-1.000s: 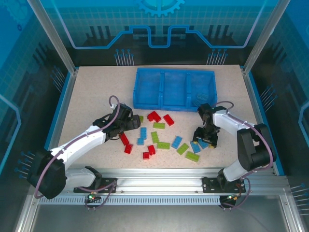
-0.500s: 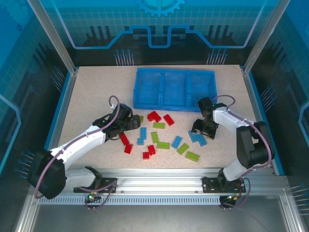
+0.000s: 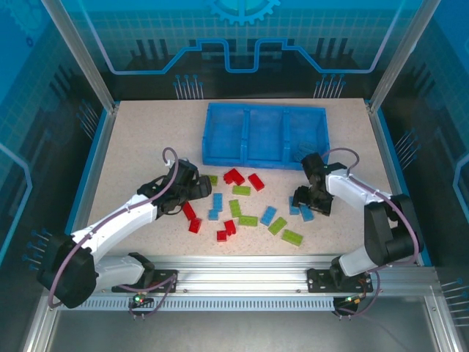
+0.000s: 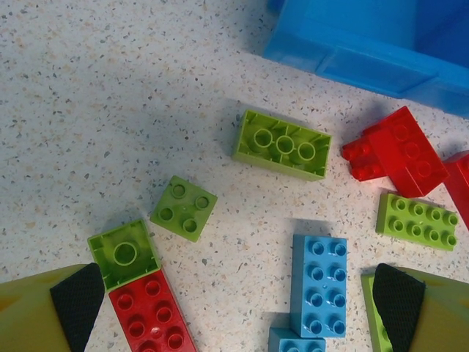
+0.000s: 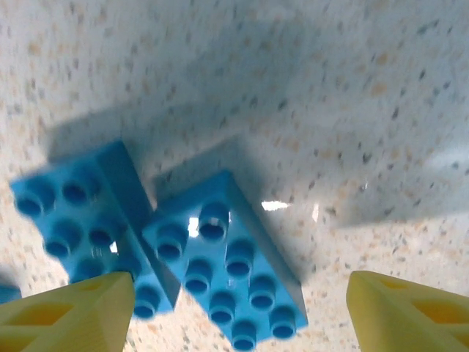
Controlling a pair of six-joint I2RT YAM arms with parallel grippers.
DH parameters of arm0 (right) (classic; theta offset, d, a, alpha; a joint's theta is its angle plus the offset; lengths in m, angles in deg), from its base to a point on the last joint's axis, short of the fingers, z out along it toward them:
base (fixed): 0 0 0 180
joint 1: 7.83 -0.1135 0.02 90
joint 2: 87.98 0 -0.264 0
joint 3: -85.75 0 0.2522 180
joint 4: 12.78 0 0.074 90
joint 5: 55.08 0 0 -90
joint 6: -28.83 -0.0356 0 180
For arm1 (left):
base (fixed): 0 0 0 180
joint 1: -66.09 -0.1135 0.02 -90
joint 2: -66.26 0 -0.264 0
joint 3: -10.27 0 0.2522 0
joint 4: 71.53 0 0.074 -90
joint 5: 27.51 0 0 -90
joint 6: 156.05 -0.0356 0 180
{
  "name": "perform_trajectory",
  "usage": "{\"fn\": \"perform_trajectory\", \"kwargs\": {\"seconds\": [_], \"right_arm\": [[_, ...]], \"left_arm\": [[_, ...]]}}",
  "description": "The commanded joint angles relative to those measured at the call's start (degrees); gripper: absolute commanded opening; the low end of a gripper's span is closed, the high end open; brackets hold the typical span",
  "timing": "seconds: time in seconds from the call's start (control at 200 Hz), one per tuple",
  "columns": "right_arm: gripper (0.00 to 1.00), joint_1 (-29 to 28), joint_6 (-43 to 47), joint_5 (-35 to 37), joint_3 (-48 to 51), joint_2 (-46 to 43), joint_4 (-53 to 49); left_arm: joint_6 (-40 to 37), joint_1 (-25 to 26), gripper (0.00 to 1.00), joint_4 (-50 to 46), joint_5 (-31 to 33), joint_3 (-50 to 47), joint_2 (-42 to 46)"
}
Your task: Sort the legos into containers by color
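Note:
Next, I lift my right gripper clear and bring it down around the outer blue brick (image 5: 229,265) alone, because one finger of my right gripper hangs over the neighboring blue brick (image 5: 99,229).
Red, lime green and light blue legos (image 3: 248,207) lie scattered on the speckled table in front of the blue tray of containers (image 3: 264,158). My left gripper (image 3: 198,192) hovers open at the left end of the scatter. Between its fingers lie a red brick (image 4: 150,314) and a blue brick (image 4: 319,284), neither touched. My right gripper (image 3: 308,201) is open low over two light blue bricks at the right end. One blue brick (image 5: 227,282) lies between the fingers, apart from both. The other blue brick (image 5: 77,216) sits partly under the left fingertip (image 5: 69,312).
Near the left gripper lie lime green bricks (image 4: 282,144), a green square (image 4: 184,208) and joined red bricks (image 4: 396,150). The tray's corner (image 4: 366,51) is just beyond them. Bare table lies left of the tray. Metal frame posts stand at the far corners.
My right gripper shifted a little toward the tray, staying low over the blue bricks, with its jaws wider. The left arm barely shifted.

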Motion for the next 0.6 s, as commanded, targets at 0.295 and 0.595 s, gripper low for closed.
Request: {"fn": "perform_trajectory", "kwargs": {"seconds": [0.295, 0.595], "right_arm": [[0.74, -1.5, 0.9, 1.9, 1.5, -1.6, -2.0], [0.69, -1.6, 2.2, 1.7, 2.4, 0.6, -2.7]], "left_arm": [[0.7, -0.2, 0.99, 0.5, -1.4, -0.3, 0.1], [1.0, -0.1, 0.99, 0.4, -1.3, -0.5, 0.4]]}}
